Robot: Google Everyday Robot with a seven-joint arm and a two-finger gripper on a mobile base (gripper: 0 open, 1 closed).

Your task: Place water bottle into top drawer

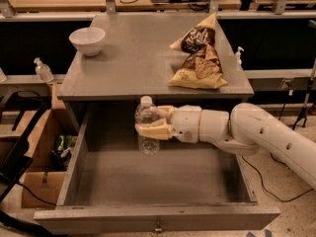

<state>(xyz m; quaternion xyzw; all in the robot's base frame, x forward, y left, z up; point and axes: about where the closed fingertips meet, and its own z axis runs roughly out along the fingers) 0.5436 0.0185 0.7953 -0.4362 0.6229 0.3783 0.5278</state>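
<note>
The water bottle (pixel 148 145) is hanging upright over the clear drawer's bottom (pixel 144 173), so the robot's gripper should go on lowering it until its base sits there and then let go.
The water bottle (pixel 146 125), clear ribbed plastic with a white cap, is held upright over the open top drawer (pixel 158 216), near its back. My gripper (pixel 152 123) comes in from the right on a white arm and is shut on the bottle's middle. Whether the bottle's base is on the drawer's grey floor or above it, I cannot tell. The drawer is pulled fully out, with a small metal pull on its front panel.
On the grey cabinet top (pixel 133 58) stand a white bowl (pixel 87 40) at the back left and a chip bag (pixel 199 55) at the right. A small pump bottle (pixel 43 69) sits on a shelf at left. Cardboard boxes (pixel 34 132) lie left of the drawer.
</note>
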